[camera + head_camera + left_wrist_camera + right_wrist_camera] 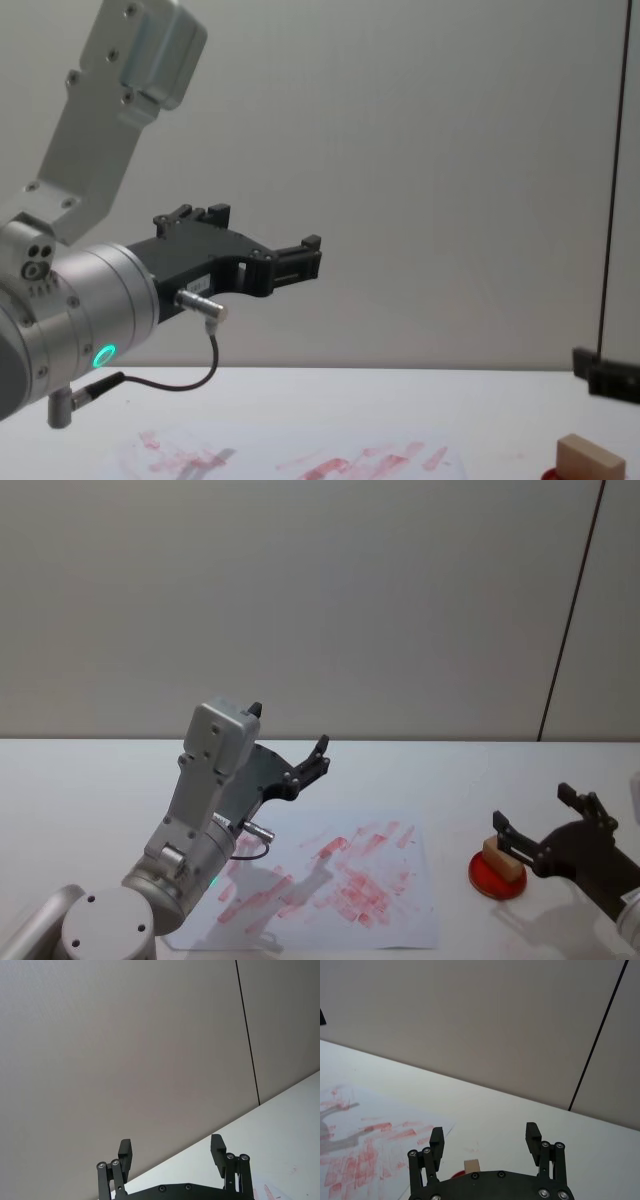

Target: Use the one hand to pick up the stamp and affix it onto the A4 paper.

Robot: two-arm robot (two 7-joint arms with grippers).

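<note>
My gripper will lift the stamp, which will come free and leave the round red base behind, since the base sticks out past the stamp.
The stamp, a pale wooden block, stands on a round red base on the table, right of the A4 paper. The paper is a white sheet smeared with red marks. My right gripper is open and hangs just above and behind the stamp, not touching it. In the right wrist view the stamp lies low between the spread fingers of the right gripper, with the paper off to one side. The chest view shows the stamp at the lower right.
My left arm is raised over the paper's left side, its gripper open, holding nothing and pointing toward the wall. A cable hangs from its wrist. The white table stretches around the paper.
</note>
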